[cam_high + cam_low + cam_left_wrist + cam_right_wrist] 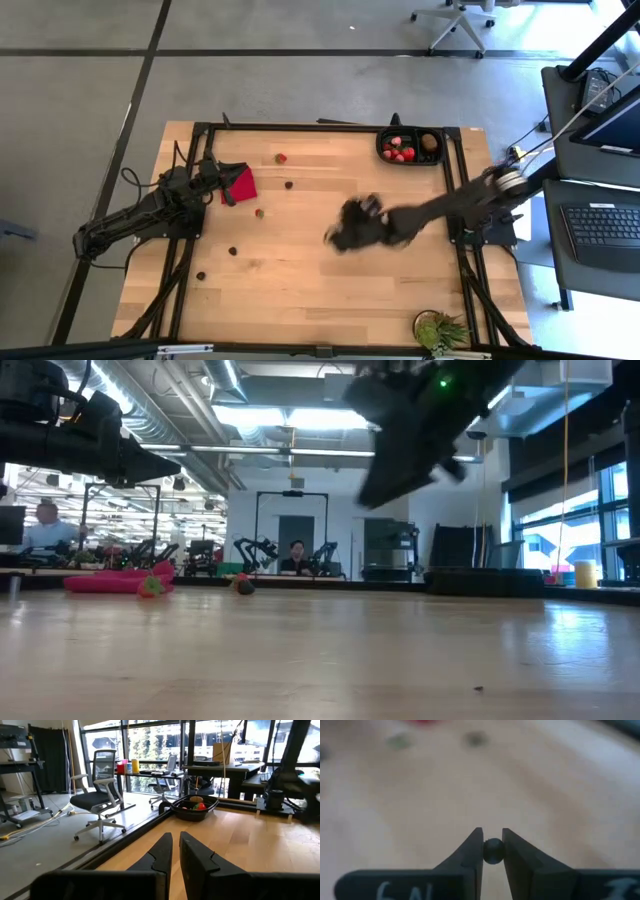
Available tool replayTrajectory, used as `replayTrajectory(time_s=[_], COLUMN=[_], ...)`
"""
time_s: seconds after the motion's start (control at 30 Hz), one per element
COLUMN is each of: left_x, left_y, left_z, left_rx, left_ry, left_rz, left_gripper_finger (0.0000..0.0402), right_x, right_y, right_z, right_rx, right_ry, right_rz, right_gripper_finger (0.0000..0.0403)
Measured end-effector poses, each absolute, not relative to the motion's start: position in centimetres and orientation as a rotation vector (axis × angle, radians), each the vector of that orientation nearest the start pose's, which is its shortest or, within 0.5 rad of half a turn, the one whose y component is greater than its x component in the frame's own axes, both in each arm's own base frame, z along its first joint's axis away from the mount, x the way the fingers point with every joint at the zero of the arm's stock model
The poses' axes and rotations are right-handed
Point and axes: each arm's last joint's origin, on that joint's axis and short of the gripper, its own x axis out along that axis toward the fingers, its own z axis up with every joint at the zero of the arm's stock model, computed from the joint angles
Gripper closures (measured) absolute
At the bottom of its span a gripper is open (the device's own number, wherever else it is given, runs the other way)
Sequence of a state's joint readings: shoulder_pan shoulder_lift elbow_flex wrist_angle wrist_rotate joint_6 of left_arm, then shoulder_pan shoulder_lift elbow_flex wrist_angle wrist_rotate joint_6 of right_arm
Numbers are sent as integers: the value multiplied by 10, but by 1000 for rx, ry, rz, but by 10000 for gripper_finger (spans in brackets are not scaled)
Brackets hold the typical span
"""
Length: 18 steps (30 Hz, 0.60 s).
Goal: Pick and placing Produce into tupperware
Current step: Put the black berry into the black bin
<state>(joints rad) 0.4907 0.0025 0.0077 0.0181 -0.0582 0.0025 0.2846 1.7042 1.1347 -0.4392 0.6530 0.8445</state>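
The small dark round piece (494,851) is between my right gripper's fingers, and the space (429,156) beside the brown lump is open. My right gripper should keep going there and let go.
My right gripper (345,236) hovers over the middle of the table, blurred, and is shut on a small dark round piece of produce (493,851). The black tupperware (410,146) sits at the far right edge with red strawberries and a brown lump in it. Loose produce lies on the left half: a strawberry (282,158), a dark piece (289,184), another strawberry (259,212) and two dark pieces (232,251) (201,275). My left gripper (175,851) waits shut by the red cloth (240,184) at the left. My right gripper pinches the small dark round piece (493,851) between its two fingers, close to their free ends. The fingers slant down from the table's right side. The piece is lifted clear of the table.
A spiky green plant (440,330) stands at the near right corner. The red cloth (115,582) lies on the table under the left arm. Bare wood stretches across the table's near half and middle. People sit in the room beyond the table.
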Motion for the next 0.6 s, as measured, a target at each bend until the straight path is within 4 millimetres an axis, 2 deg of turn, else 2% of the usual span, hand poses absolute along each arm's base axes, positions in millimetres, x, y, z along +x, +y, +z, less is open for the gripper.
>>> replayTrajectory(time_s=[0.13, 0.3, 0.43, 0.6], left_x=[85, 85, 85, 85], left_y=[47, 47, 47, 47], left_z=[168, 168, 168, 168], left_rx=[7, 8, 10, 15], left_ry=[-22, -22, -22, -20], left_rz=[549, 549, 549, 549], left_gripper_finger=[374, 374, 374, 374], right_x=[291, 237, 206, 186], right_y=[26, -28, -60, -95], right_z=[252, 291, 304, 302], right_rx=[477, 693, 764, 879], right_ry=[710, 671, 630, 664], right_rz=[-891, -1113, -1271, -1419], right_gripper_finger=[342, 340, 340, 341])
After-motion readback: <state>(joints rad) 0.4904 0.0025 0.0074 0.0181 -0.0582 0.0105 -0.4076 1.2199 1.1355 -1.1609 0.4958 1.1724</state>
